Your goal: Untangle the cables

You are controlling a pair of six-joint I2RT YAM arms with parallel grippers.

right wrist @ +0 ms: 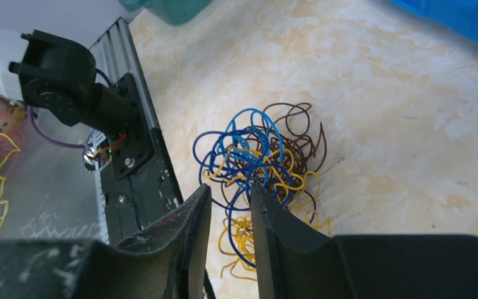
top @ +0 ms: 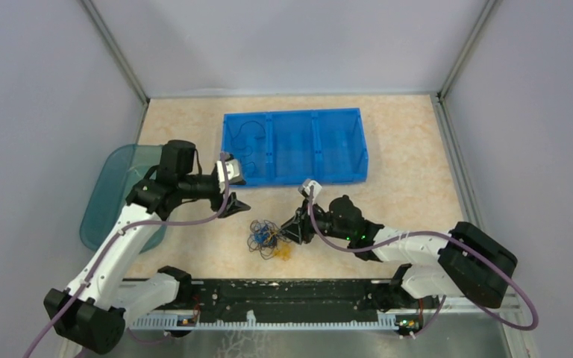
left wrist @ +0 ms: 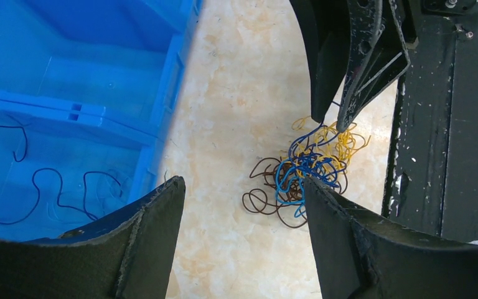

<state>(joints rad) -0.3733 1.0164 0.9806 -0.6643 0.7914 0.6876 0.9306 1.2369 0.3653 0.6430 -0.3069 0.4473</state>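
Note:
I should use my right gripper to lift a piece of the blue cable to my left gripper before I open the tangle, because the blue cable (right wrist: 230,225) winds through the yellow and brown cables (right wrist: 260,163).
The cables (top: 268,237) lie as one tangle of blue, yellow and dark brown wire on the table in front of the bin. My right gripper (top: 289,228) is low at the tangle's right side. In the right wrist view its jaws (right wrist: 230,187) stand a narrow gap apart, with blue and yellow strands of the cables (right wrist: 258,156) running between them. My left gripper (top: 237,207) hangs left of and above the tangle, near the bin's front corner. It is open (left wrist: 243,182) and empty, and the cables (left wrist: 305,168) lie beyond its right finger.
A blue three-part bin (top: 295,113) stands behind the tangle, and a loose dark wire (left wrist: 43,180) lies in its left compartment. A teal container (top: 108,194) sits at the table's left edge. The black base rail (top: 283,298) runs along the near edge.

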